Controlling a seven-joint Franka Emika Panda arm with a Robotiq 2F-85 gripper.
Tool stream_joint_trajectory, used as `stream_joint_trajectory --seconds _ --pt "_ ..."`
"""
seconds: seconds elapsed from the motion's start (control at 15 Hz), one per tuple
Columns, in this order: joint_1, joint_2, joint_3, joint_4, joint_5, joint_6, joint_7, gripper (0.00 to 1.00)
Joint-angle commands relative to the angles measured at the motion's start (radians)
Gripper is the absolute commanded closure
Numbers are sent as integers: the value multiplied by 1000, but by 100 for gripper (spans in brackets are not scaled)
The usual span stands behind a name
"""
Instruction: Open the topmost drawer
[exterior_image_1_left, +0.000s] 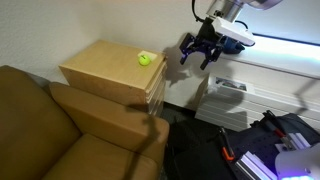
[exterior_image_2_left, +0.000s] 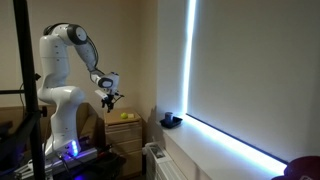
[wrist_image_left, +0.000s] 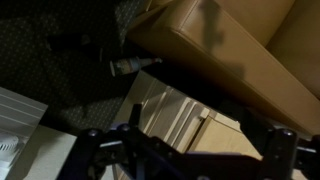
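Note:
Next, I turn my gripper square to the drawer fronts (wrist_image_left: 174, 116) before I lower it in at the topmost drawer (exterior_image_1_left: 158, 80), because the fronts run at a slant across my gripper's open fingers.
A small light-tan wooden cabinet (exterior_image_1_left: 105, 70) stands beside a brown sofa. Its stacked thin drawer fronts face right, and the topmost drawer (exterior_image_1_left: 156, 80) sits just under the cabinet top and looks shut. My gripper (exterior_image_1_left: 200, 50) is open and empty, in the air to the right of the cabinet, above the drawer fronts and apart from them. In the other exterior view the gripper (exterior_image_2_left: 110, 97) hangs above the cabinet (exterior_image_2_left: 125, 135). The wrist view looks down on the drawer fronts (wrist_image_left: 165, 110) between my spread fingers (wrist_image_left: 185, 150).
A yellow-green ball (exterior_image_1_left: 146, 59) lies on the cabinet top. The brown sofa (exterior_image_1_left: 50, 130) borders the cabinet. A white radiator (exterior_image_1_left: 225, 100) stands by the wall under the window. Dark gear (exterior_image_1_left: 270, 140) lies on the floor. A dark cup on a dark tray (exterior_image_2_left: 172, 121) sits on the sill.

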Motion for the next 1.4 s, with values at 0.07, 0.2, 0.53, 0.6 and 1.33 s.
stream_joint_trajectory --seconds 0.07,0.2,0.53,0.6,1.33 --pt "-42 98 41 6 -133 112 123 0" --pt "-31 200 49 42 -47 177 153 0" --pt "-85 440 145 234 398 252 48 0" --pt "-78 490 137 282 463 244 25 0" --pt "-45 461 37 189 26 379 127 0"
